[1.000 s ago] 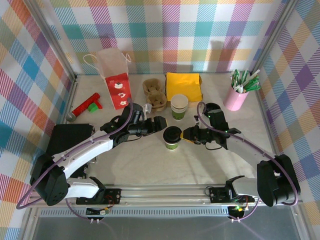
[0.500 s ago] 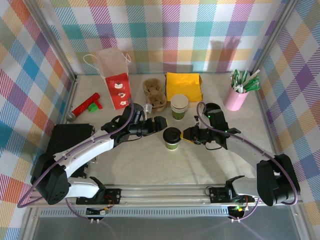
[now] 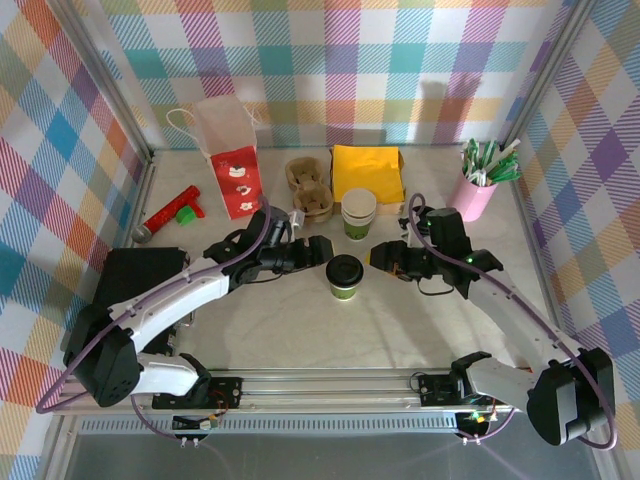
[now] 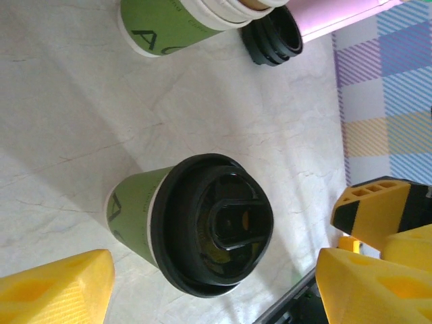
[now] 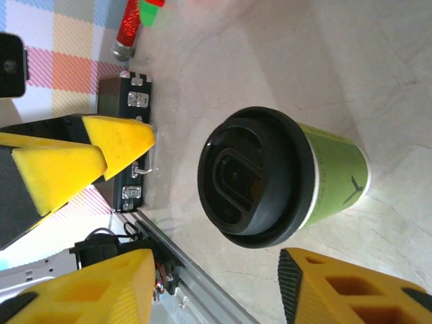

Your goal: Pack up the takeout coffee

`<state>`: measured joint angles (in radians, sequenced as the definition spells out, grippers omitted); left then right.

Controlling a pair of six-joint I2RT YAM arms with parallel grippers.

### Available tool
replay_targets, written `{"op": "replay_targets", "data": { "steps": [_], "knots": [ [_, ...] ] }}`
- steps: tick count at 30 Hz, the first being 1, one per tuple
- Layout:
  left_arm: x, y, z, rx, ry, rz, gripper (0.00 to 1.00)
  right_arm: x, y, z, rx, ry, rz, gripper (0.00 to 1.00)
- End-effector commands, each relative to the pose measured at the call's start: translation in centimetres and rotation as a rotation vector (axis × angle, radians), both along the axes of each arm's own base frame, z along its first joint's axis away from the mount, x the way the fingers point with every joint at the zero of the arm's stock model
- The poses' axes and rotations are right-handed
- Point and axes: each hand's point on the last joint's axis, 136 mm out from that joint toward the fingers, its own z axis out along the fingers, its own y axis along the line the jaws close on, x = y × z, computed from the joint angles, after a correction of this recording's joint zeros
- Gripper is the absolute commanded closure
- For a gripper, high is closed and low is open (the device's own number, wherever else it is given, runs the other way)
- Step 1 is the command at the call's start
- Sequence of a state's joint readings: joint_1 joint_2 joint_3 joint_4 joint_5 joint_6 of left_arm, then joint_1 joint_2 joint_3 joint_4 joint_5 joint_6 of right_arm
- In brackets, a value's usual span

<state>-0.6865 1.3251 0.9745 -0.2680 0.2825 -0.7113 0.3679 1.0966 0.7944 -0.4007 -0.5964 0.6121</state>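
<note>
The takeout coffee's white rim [image 5: 312,185] shows below its black lid, so the robot's left gripper should keep moving over the black lid [image 3: 344,268] until a finger presses it down.
The takeout coffee [image 3: 345,275] stands upright mid-table, a green-and-white paper cup with a black lid on top. My left gripper [image 3: 322,247] sits just left of it, open, its yellow fingers [image 4: 54,290] wide on either side of the takeout coffee [image 4: 202,236] without touching it. My right gripper [image 3: 382,256] is a little to the cup's right, open and apart from it. In the right wrist view the takeout coffee [image 5: 270,179] lies ahead of my right gripper [image 5: 216,260], beyond the fingertips [image 5: 351,290].
A stack of lidless cups [image 3: 358,213] stands just behind the coffee, with loose black lids [image 4: 273,37] beside it. Along the back are a red-and-white paper bag [image 3: 230,150], a cardboard cup carrier [image 3: 309,190], yellow napkins [image 3: 367,172] and a pink cup of stirrers [image 3: 475,190]. A black case [image 3: 140,280] lies at the left.
My right gripper has opened and drawn back to the right, away from the cup's lid. The cup has stayed in place and the left gripper has barely shifted.
</note>
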Motion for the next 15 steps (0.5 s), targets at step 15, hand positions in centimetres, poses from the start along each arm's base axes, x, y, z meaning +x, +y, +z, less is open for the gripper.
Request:
{"op": "replay_targets", "data": {
  "steps": [15],
  "knots": [
    [0.7,-2.4,-3.3,0.107,0.04,-0.061,0.26,0.6,1.1,-3.5,-0.112,0.231,-0.05,0.36]
  ]
}}
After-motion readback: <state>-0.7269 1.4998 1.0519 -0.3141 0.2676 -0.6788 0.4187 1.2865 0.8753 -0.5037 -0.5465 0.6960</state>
